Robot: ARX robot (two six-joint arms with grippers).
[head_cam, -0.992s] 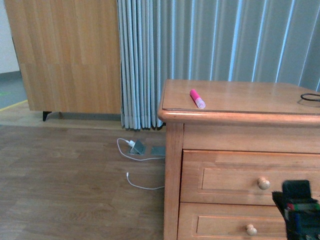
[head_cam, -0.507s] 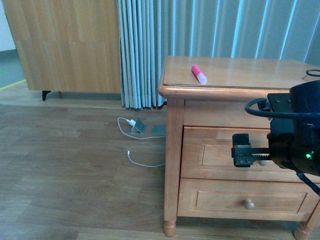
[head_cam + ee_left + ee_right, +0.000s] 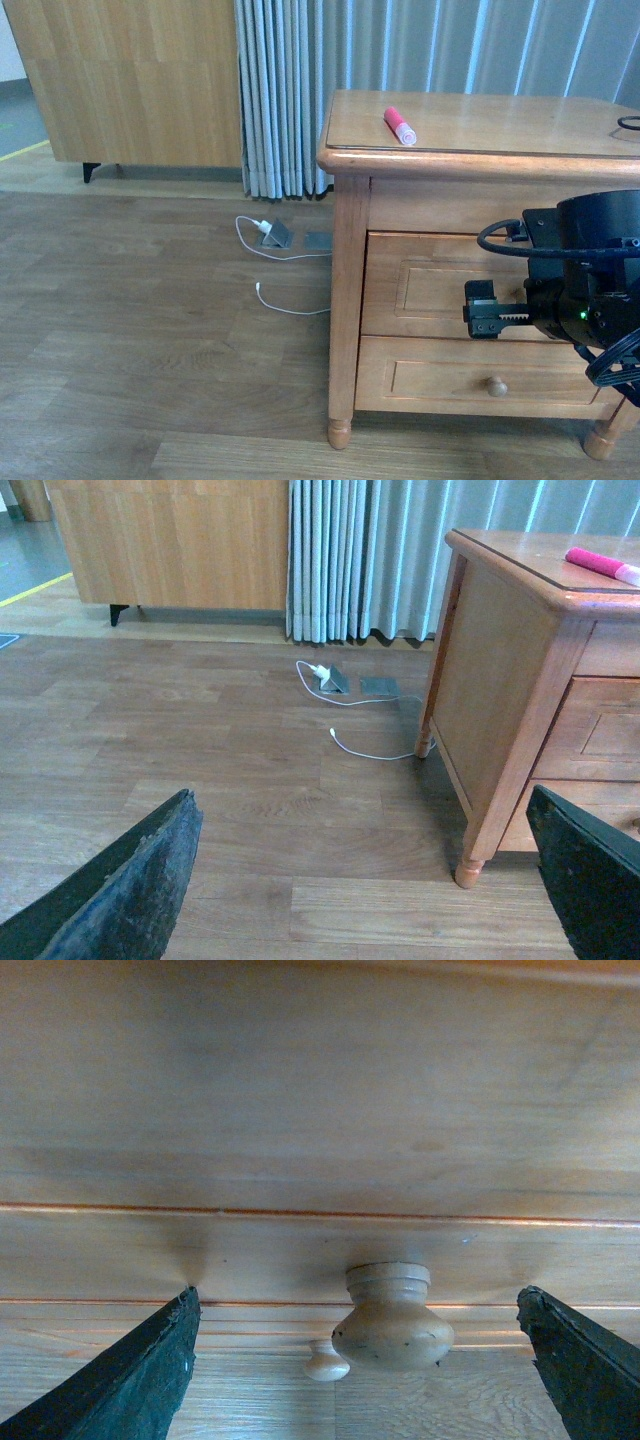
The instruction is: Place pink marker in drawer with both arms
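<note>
A straight gap separates the drawer from the lower drawer. The drawer will come straight out alone when I pull its knob.
The pink marker lies on top of the wooden cabinet, near its left end, and also shows in the left wrist view as the marker. The drawer is closed. My right arm hangs in front of it, hiding the knob from the front. My right gripper is open, with the round pale knob between its fingers, untouched. My left gripper is open over the floor, left of the cabinet, holding nothing.
The lower drawer's knob shows below my right arm. A white cable and a charger lie on the wooden floor beside the cabinet. Grey curtains and a wooden wardrobe stand behind. A black cable loop rests on the cabinet top.
The front view has tilted down and now shows the cabinet down to its feet. My right arm rose from the lower right corner to the top drawer's front. The marker has not moved.
</note>
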